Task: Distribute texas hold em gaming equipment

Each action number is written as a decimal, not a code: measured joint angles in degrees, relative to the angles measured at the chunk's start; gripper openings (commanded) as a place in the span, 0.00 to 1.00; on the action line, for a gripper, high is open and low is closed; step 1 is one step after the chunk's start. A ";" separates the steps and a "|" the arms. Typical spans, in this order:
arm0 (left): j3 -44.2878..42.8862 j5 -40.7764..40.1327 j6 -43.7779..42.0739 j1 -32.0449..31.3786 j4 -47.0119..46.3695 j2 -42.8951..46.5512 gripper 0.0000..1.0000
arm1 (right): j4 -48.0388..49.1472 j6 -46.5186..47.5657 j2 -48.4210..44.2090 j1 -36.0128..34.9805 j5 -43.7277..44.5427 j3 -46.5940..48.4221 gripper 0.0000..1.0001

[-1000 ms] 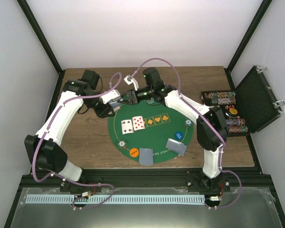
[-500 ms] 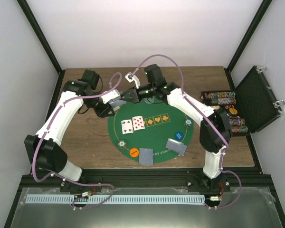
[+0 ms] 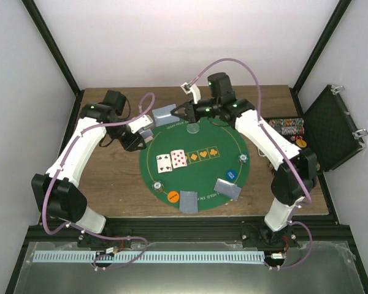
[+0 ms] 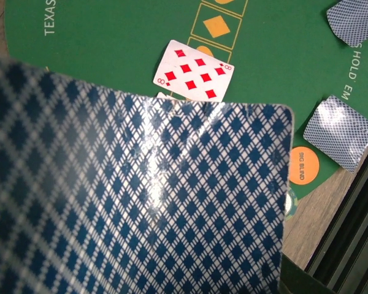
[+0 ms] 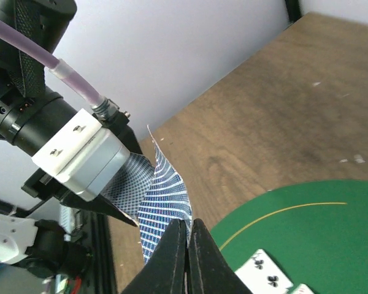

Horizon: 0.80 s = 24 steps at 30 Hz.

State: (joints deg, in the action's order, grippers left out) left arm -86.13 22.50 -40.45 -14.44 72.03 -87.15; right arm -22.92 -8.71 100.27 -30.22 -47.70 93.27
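Note:
I can see that the diamond slot [image 3: 193, 157] beside the eight of diamonds is open, so my right gripper should keep bringing its card there until the card lies face up.
My left gripper [image 3: 145, 132] is shut on a deck of blue-backed cards [image 4: 141, 196], which fills the left wrist view and hides its fingers. My right gripper [image 5: 188, 223] is shut on one bent blue-backed card [image 5: 162, 196] held above the far rim of the green mat [image 3: 196, 177], its far edge beside the left gripper [image 5: 80, 156]. Two face-up cards [image 3: 172, 160] lie on the mat, one the eight of diamonds [image 4: 193, 71]. Two face-down cards [image 3: 188, 201] [image 3: 228, 188], an orange disc [image 3: 173, 196] and a blue disc [image 3: 232, 174] lie near the mat's front.
An open black case [image 3: 331, 125] stands at the right with rows of chips [image 3: 285, 127] inside it. Single chips [image 3: 156, 185] [image 3: 243, 159] [image 3: 193, 128] lie on the mat. Black frame posts rise at the back corners.
My right gripper has closed on a card at the left gripper's deck and drawn back to the right and away, lifting the card. The left arm has stayed put.

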 measured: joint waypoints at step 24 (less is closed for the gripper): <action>0.00 0.31 1.49 3.43 -1.27 0.00 0.41 | 26.80 58.64 -4.20 -10.75 60.04 -43.58 0.01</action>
State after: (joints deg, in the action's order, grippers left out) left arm -86.13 22.81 -38.96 -11.00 70.76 -87.15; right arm 3.88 49.93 96.07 -40.97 12.34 49.69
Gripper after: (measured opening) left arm 0.412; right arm 0.008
